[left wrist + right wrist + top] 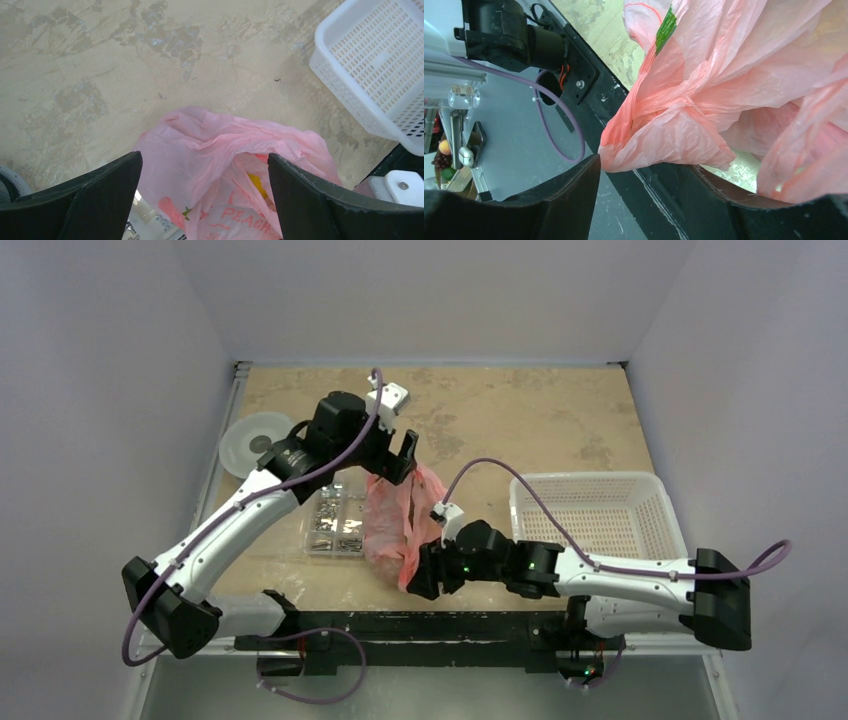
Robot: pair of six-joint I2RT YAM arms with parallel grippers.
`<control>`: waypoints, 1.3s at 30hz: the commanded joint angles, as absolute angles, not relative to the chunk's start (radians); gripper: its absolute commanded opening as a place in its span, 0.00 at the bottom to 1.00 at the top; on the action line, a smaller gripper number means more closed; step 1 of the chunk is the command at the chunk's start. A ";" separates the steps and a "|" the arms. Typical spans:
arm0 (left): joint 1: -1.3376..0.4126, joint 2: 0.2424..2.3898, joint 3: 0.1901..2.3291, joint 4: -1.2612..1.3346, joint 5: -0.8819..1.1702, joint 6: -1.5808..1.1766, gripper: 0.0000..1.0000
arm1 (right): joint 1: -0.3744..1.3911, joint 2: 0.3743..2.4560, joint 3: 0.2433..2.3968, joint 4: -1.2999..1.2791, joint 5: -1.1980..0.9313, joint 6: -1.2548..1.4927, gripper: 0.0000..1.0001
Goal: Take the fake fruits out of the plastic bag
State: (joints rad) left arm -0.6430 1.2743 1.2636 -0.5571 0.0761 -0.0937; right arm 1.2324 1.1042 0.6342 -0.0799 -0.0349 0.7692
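Observation:
The bag's near corner hangs loose while folds of the bag crowd the yellow fruit point(257, 185), so the robot's left gripper should leave the bag's far end and hold the near corner point(406, 578).
The pink plastic bag point(392, 523) lies crumpled in the middle of the table, between my two grippers. My left gripper point(402, 454) is open over its far end. In the left wrist view the bag point(200, 145) sits between and below the spread fingers of the left gripper point(204, 157), and a yellow fruit point(256, 184) shows through the bag's mouth. The other fruits are hidden. My right gripper point(424, 577) is open at the bag's near end. In the right wrist view a bunched corner of the bag point(669, 140) hangs just in front of the open right gripper point(649, 165).
A white perforated basket point(600, 510) stands at the right, also in the left wrist view point(370, 75). A clear box of small metal parts point(335, 522) lies just left of the bag. A round white dish point(255, 440) sits at the far left. The black base rail point(430, 625) runs along the near edge.

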 commanded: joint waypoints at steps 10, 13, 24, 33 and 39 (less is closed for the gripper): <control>-0.641 0.688 0.991 -0.649 0.123 -0.687 0.94 | 1.236 1.005 0.667 -0.047 0.016 0.682 0.66; -0.665 0.511 0.752 -0.575 0.170 -0.873 0.89 | 1.236 0.991 0.673 -0.030 0.022 0.663 0.66; -1.185 0.666 0.613 -0.519 -0.248 -1.123 0.82 | 1.235 0.973 0.797 -0.201 0.252 0.647 0.66; -1.324 0.850 0.728 -0.547 -0.421 -1.093 0.86 | 1.235 0.828 0.804 -0.325 0.413 0.662 0.70; -1.335 0.769 0.706 -0.467 -0.391 -1.020 1.00 | 1.233 0.827 0.822 -0.374 0.468 0.695 0.70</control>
State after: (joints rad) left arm -1.3281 0.8127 0.7010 -0.5621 -0.3725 -1.0782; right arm 1.2320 0.8249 0.7692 -0.3260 0.3828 0.6689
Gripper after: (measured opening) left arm 0.968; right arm 0.703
